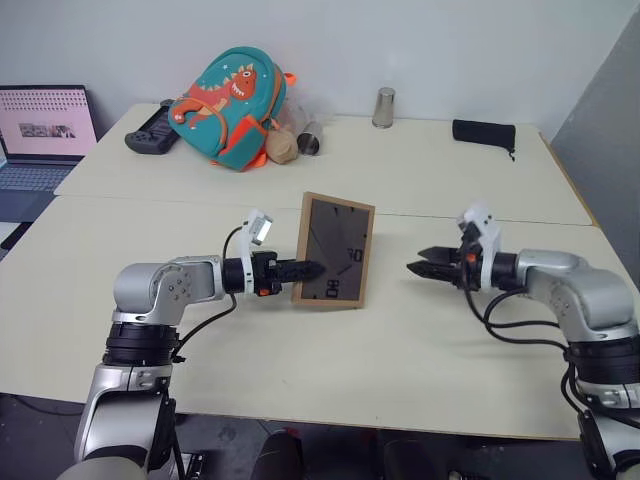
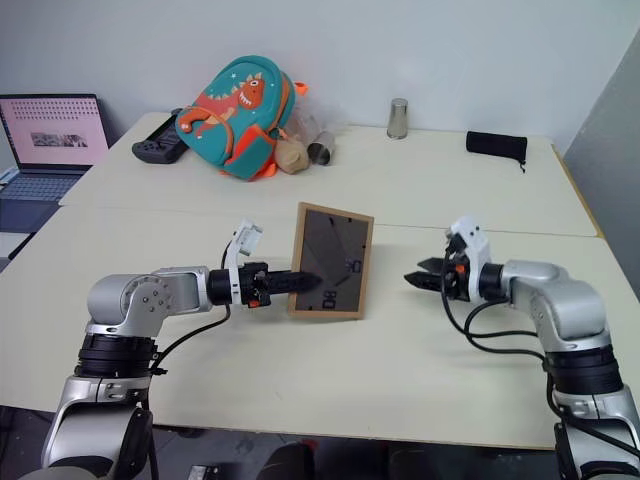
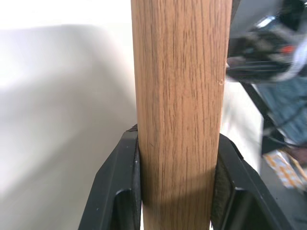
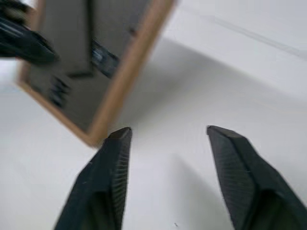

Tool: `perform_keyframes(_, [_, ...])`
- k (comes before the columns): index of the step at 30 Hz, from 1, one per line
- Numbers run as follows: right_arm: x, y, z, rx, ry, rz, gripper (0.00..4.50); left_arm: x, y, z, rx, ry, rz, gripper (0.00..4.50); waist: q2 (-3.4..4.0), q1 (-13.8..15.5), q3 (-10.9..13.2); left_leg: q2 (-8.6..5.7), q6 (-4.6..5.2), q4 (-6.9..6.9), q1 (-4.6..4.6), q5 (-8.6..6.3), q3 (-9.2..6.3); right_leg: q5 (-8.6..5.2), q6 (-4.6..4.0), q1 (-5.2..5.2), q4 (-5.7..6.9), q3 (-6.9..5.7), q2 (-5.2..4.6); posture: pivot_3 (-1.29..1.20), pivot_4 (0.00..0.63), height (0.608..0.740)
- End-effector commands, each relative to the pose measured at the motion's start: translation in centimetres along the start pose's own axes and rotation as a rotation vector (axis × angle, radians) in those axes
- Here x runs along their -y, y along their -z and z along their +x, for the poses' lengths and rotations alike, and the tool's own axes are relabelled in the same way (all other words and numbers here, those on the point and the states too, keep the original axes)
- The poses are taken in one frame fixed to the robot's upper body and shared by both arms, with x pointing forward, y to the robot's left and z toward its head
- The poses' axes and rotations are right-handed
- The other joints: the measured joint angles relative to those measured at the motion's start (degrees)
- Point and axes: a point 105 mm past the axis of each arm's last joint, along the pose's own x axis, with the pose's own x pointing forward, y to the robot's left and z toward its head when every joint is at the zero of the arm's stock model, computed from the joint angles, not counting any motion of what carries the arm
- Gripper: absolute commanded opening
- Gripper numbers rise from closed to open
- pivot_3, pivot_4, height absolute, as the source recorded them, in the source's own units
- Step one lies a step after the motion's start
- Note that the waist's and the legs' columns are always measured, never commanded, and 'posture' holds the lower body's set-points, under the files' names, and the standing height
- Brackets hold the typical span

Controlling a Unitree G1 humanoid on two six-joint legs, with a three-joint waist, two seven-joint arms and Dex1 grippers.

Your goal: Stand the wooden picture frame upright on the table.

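Note:
The wooden picture frame's dark grey back (image 1: 338, 232) faces the robot in its left gripper, so the robot's right gripper should grasp the frame's opposite border (image 1: 368, 250) and turn the frame around.
The wooden picture frame (image 1: 336, 250) is upright near the middle of the table (image 1: 300, 380), leaning slightly, with its dark grey back and black marks facing me. Its lower edge is down at the tabletop; I cannot tell whether it rests there. My left gripper (image 1: 310, 269) is shut on the frame's left border. In the left wrist view the light wood edge (image 3: 177, 96) sits clamped between the two black fingers (image 3: 120, 191). My right gripper (image 1: 416, 266) hangs open a short way to the right of the frame, touching nothing. The right wrist view shows its spread fingers (image 4: 110, 163) and the frame (image 4: 72, 72) beyond them.
At the back left lie a teal dinosaur backpack (image 1: 230, 110), a black game controller (image 1: 152, 135) and a tipped cup (image 1: 308, 140). A metal cup (image 1: 384, 107) and a black pouch (image 1: 484, 131) sit at the far edge. A laptop (image 1: 40, 130) stands off the table's left.

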Motion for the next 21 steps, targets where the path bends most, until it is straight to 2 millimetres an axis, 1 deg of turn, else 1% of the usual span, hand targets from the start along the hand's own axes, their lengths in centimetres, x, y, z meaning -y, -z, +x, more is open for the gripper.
perform_keyframes(1, [-2.4,-3.3,1.5,0.098,-0.089,-0.026,3.68,0.9,-2.0,-0.4,0.073,0.006,0.084,1.36,0.00,0.0,0.0,-0.01,0.00,-0.01,0.00,0.00,0.00,0.00,0.00,0.00,0.00,0.00,0.00,0.00,0.150,0.740])
perform_keyframes(4, [-3.0,-3.8,3.1,0.109,-0.093,-0.048,4.44,1.0,-2.1,-0.4,0.073,0.007,0.089,1.36,-0.01,0.2,0.0,-0.03,0.00,0.00,-0.09,0.00,-0.01,0.00,0.00,-0.05,-0.02,-0.01,-0.03,0.00,0.150,0.740])
perform_keyframes(9, [-3.9,-4.3,5.6,0.121,-0.118,-0.075,4.44,1.2,-2.7,-0.4,0.093,0.000,0.103,1.36,-0.01,0.2,0.0,-0.03,-0.01,0.02,-0.38,0.00,-0.02,0.00,-0.01,-0.31,-0.01,-0.04,-0.04,0.00,0.150,0.740])
perform_keyframes(14, [-4.9,-4.6,6.9,0.133,-0.153,-0.086,4.44,1.4,-2.9,-0.4,0.103,0.006,0.099,1.36,0.00,0.3,0.0,-0.02,-0.01,0.04,-0.50,0.01,-0.04,0.01,-0.01,-0.45,0.02,-0.07,-0.04,0.00,0.150,0.740])
perform_keyframes(17, [-5.6,-4.2,8.7,0.119,-0.165,-0.118,4.44,1.6,-2.8,-0.3,0.099,0.014,0.101,1.36,0.00,0.2,0.0,-0.01,-0.01,0.03,-0.50,0.01,-0.04,0.01,-0.01,-0.48,0.03,-0.07,-0.03,0.00,0.150,0.740])
perform_keyframes(21, [-6.5,-3.8,10.2,0.107,-0.169,-0.146,4.44,1.8,-2.7,-0.2,0.100,0.016,0.102,1.36,0.00,0.2,0.0,-0.01,-0.01,0.03,-0.50,0.01,-0.03,0.01,-0.01,-0.51,0.07,-0.06,-0.03,0.00,0.150,0.740])
